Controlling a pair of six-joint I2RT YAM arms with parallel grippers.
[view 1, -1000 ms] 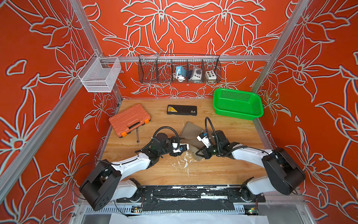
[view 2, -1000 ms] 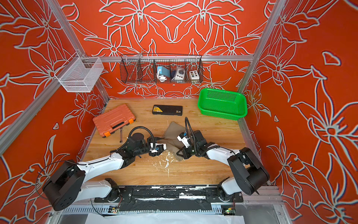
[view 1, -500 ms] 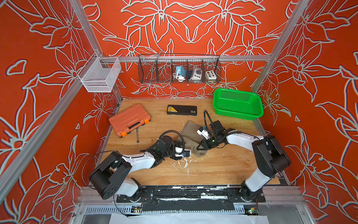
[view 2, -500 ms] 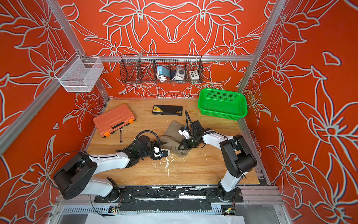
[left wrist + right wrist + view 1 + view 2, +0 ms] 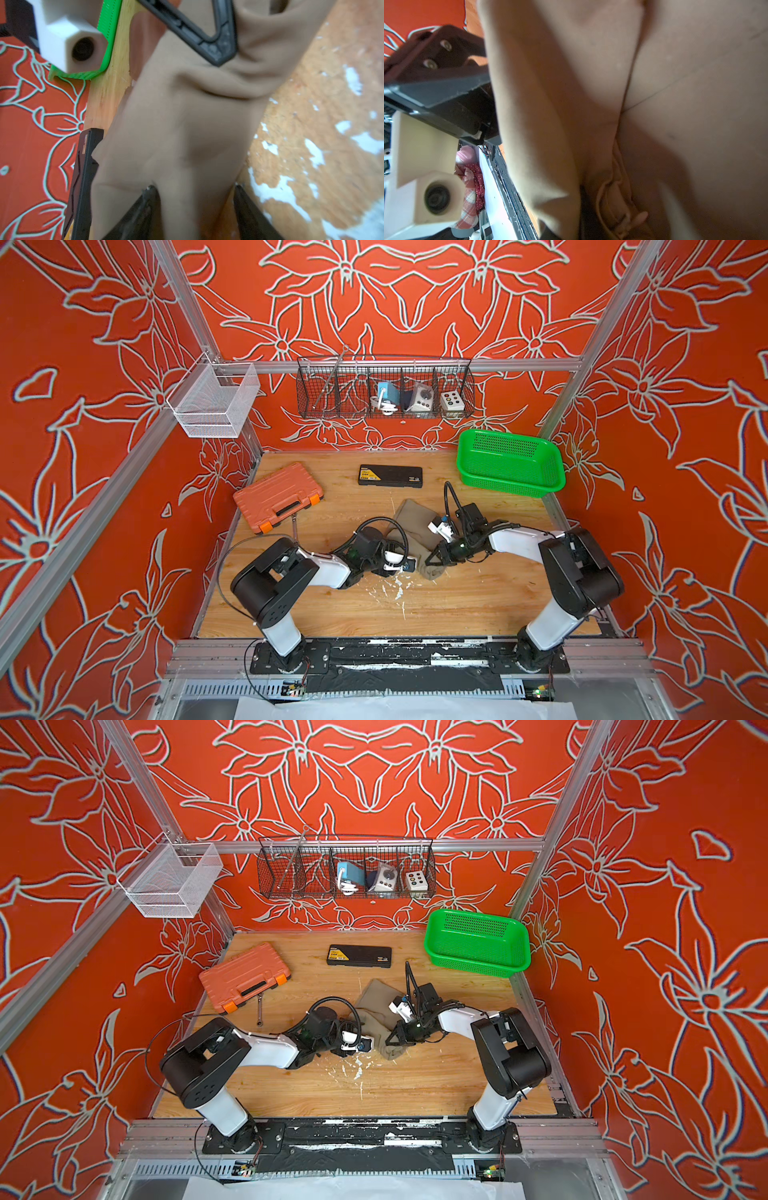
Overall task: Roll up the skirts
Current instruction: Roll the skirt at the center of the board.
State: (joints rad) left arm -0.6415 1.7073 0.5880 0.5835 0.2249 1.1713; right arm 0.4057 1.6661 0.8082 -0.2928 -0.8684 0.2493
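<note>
I should hold the skirts' fold (image 5: pixel 186 180) with my left gripper while my right gripper opens and grabs the fold's other end, because my grippers are crowding the skirts' bunched near end (image 5: pixel 432 571).
The skirts are one plain taupe cloth (image 5: pixel 415 518) (image 5: pixel 376 996) lying in the middle of the wooden table, its near end bunched. My right gripper (image 5: pixel 431 562) (image 5: pixel 390 1042) is shut on that bunched end; the right wrist view is filled with the gathered folds of the skirt (image 5: pixel 675 83). From the other side, my left gripper (image 5: pixel 413 566) (image 5: pixel 370 1046) reaches the same end. In the left wrist view it (image 5: pixel 195 189) stands open astride a fold of the skirt (image 5: pixel 176 124). One finger rests on cloth, and bare wood shows beside the other.
A green basket (image 5: pixel 511 464) stands at the back right. A black case (image 5: pixel 390 476) lies at the back middle, and an orange tool case (image 5: pixel 276 497) with a wrench (image 5: pixel 294 526) beside it at the left. White scuffed patches (image 5: pixel 395 589) mark the wood near the grippers.
My left gripper has come down and slid right to the skirt's near end and its jaws have narrowed. The right gripper stays shut on the cloth.
</note>
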